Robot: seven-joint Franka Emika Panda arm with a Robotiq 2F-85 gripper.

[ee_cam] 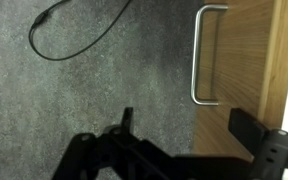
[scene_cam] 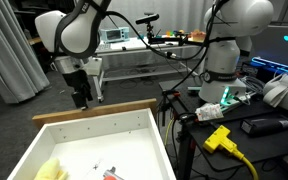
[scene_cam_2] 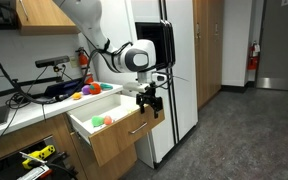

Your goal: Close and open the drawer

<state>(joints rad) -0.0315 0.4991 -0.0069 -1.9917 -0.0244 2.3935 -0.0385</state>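
I expect the drawer (scene_cam: pixel 102 150) to slide straight in when I push, until its front is flush, because straight white sides (scene_cam: pixel 164 145) run back from the wood front.
The drawer (scene_cam: pixel 134 128) stands pulled out: white inside, with a light tan wood front (scene_cam: pixel 94 111). It also shows in an exterior view (scene_cam_2: pixel 82 125), with its wood front (scene_cam_2: pixel 124 140) facing the room. My gripper (scene_cam: pixel 81 98) hangs just outside that front, near its upper edge, and shows beside it in an exterior view (scene_cam_2: pixel 148 100). In the wrist view the gripper (ee_cam: pixel 184 125) is open and empty. One finger is over the carpet and the other over the wood front (ee_cam: pixel 249 60), below the metal handle (ee_cam: pixel 209 55).
Small toys lie in the drawer: a yellow one (scene_cam: pixel 49 170) and a green one (scene_cam_2: pixel 98 120). A white fridge (scene_cam_2: pixel 174 70) stands beside the drawer. My own base (scene_cam: pixel 224 60) and a yellow plug (scene_cam: pixel 219 138) are nearby. A black cable (ee_cam: pixel 74 40) lies on the carpet.
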